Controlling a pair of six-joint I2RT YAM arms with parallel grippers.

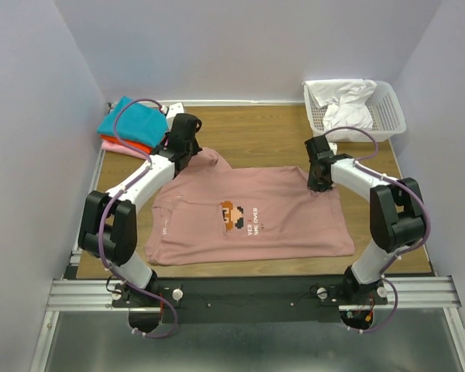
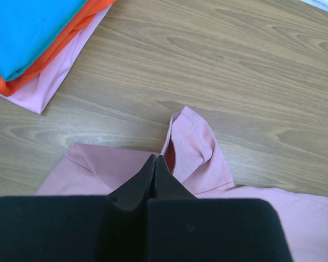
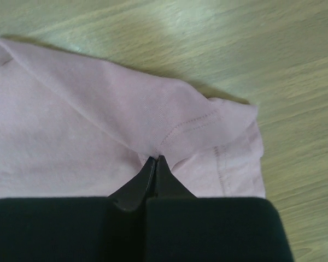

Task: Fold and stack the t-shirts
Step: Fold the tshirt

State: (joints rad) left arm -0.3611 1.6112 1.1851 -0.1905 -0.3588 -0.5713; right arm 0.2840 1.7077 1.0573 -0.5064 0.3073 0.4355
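Observation:
I should fold the sleeve in my left gripper (image 1: 210, 158) back over the shirt's body (image 1: 183, 200), because the sleeve reaches past the shirt's far edge toward the folded stack.
The large dusty-pink t-shirt (image 1: 248, 225) lies spread on the wooden table, pixel figure and white text facing up. My left gripper (image 1: 187, 159) is shut at the shirt's far-left sleeve; in the left wrist view its tips (image 2: 156, 158) meet where the raised sleeve (image 2: 199, 147) gathers. My right gripper (image 1: 318, 186) is shut on the shirt's far-right corner; in the right wrist view the fabric (image 3: 71, 120) puckers into its tips (image 3: 156, 158). A folded stack sits at the far left: teal (image 1: 132, 120) on top, orange-red (image 1: 128, 145) under it, pink (image 2: 60, 76) at the bottom.
A white mesh basket (image 1: 391, 116) holding crumpled white cloth (image 1: 345, 105) stands at the far right corner. Bare wood (image 1: 256, 136) lies between the stack and the basket. Grey walls close in the table on three sides.

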